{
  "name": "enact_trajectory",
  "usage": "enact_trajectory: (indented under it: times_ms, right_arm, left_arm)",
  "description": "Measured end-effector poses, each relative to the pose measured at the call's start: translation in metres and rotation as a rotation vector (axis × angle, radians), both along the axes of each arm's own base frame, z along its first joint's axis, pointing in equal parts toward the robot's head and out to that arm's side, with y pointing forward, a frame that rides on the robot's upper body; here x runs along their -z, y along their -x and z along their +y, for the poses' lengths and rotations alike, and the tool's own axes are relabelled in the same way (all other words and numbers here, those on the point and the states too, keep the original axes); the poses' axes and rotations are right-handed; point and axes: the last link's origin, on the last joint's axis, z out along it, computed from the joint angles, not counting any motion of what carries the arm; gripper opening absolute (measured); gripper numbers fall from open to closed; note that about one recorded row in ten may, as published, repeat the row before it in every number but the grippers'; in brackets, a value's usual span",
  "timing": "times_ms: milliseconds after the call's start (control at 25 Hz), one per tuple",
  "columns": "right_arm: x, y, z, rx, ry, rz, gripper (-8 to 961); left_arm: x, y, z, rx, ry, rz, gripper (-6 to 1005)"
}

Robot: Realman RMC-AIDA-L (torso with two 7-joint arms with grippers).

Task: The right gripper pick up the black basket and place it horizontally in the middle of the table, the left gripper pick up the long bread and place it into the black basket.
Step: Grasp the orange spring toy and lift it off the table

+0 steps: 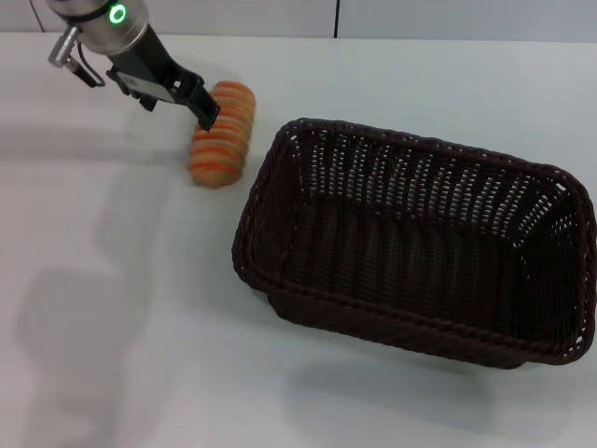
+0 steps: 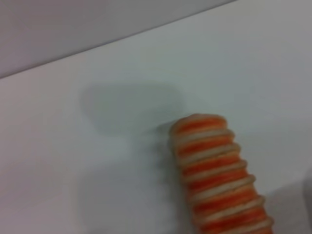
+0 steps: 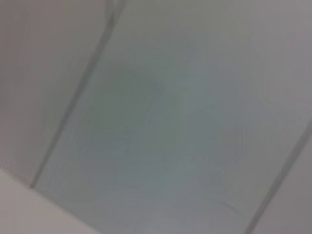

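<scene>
The fingers of the robot's left gripper reach only the edge of the long bread, so next the left gripper shifts across and goes down over the bread's near end before it closes.
The long bread, orange-brown with pale cross ridges, lies on the white table at the far left, just left of the black basket. The basket is large, woven and empty, and stands upright with its long side running across the middle and right of the table. My left gripper is at the bread's far left side, close over it. The left wrist view shows the bread close up on the table. My right gripper is out of view, and its wrist view shows only grey panels.
The table's far edge meets a grey wall behind the bread. Open white tabletop lies in front of the bread and the basket. The basket's right end reaches the right edge of the head view.
</scene>
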Motion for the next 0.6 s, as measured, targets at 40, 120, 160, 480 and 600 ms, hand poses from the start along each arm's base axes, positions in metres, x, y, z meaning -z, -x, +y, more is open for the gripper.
enact_trajectory:
  times_ms: [40, 120, 160, 480, 600]
  right_arm:
    - [-0.004, -0.003, -0.002, 0.008, -0.023, 0.032, 576]
    - [-0.014, -0.012, -0.01, 0.022, -0.071, 0.103, 577]
    - [-0.018, -0.016, -0.013, 0.027, -0.091, 0.129, 577]
    - [-0.026, -0.022, -0.022, 0.03, -0.124, 0.177, 575]
    - [-0.023, -0.019, -0.019, 0.02, -0.114, 0.179, 575]
  left_arm:
    - [0.002, 0.009, -0.004, -0.011, 0.008, 0.009, 856]
    - [-0.001, 0.012, -0.005, -0.014, 0.002, 0.009, 856]
    - [-0.001, 0.012, -0.005, -0.014, 0.002, 0.009, 856]
    - [-0.003, 0.022, -0.008, -0.027, -0.006, 0.008, 856]
    - [0.006, 0.021, -0.011, -0.019, 0.006, 0.003, 856]
